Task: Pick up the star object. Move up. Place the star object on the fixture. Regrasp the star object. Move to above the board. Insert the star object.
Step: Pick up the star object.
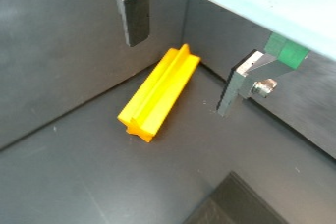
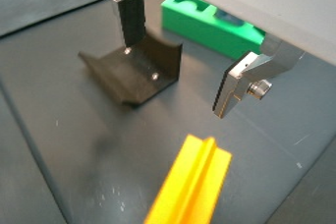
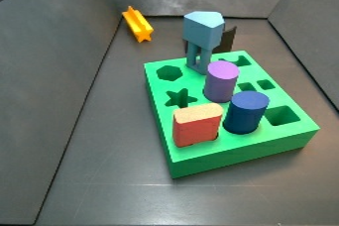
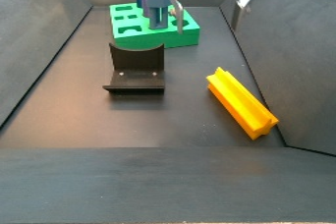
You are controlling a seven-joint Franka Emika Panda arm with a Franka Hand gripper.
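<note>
The fixture's top [image 3: 229, 37] dips between two raised ends, so the star object [image 3: 138, 25] should stay cradled there with its star end showing when I place it.
The star object [image 1: 160, 92] is an orange-yellow prism lying flat on the dark floor close to a side wall, also seen in both side views [image 3: 137, 24] [image 4: 241, 102]. My gripper [image 1: 184, 56] hangs open above its far end, with nothing between the fingers [image 1: 136, 17]. The fixture [image 2: 132, 71], a dark L-shaped bracket, stands on the floor beyond the star object [image 2: 191, 184]; the bracket [image 4: 136, 71] sits just in front of the board. The board [image 3: 232, 121] is a thick green block with shape-cut holes; its star hole [image 3: 176, 97] is empty.
On the board stand a blue-grey legged piece [image 3: 201, 37], a purple cylinder [image 3: 221, 79], a dark blue cylinder [image 3: 247, 111] and a red rounded block [image 3: 196, 126]. Sloping dark walls [image 4: 39, 61] enclose the floor on all sides.
</note>
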